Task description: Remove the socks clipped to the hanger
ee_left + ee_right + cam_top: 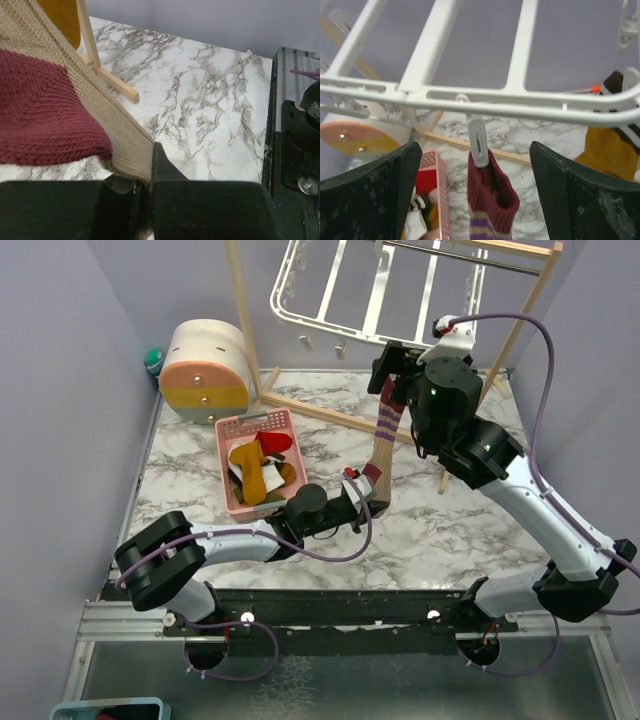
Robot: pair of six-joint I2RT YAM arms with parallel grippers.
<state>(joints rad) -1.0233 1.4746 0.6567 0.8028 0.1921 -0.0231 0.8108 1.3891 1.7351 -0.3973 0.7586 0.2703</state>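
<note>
Next, I move my right gripper back and bring it around to the clip's edge (485, 135) to squeeze both arms of the clip, because it is facing the flat front of the grey clip (478, 144).
A tan sock with a maroon cuff and purple stripes (385, 435) hangs from a grey clip (479, 145) on the white hanger (330, 290). My left gripper (372, 502) is shut on the sock's lower end; the left wrist view shows the tan knit pinched between its fingers (167, 170), the maroon part free above them. My right gripper (480, 165) is open just below the hanger bar (480, 102), its fingers on either side of the clip and the maroon cuff (492, 192). A mustard and black sock (612, 145) hangs further right.
A pink basket (240, 430) holding several removed socks stands left of centre. A round peach and yellow box (205, 370) sits at the back left. The light wooden rack's poles and base bar (330, 412) surround the hanger. Marble tabletop (450, 530) lies in front.
</note>
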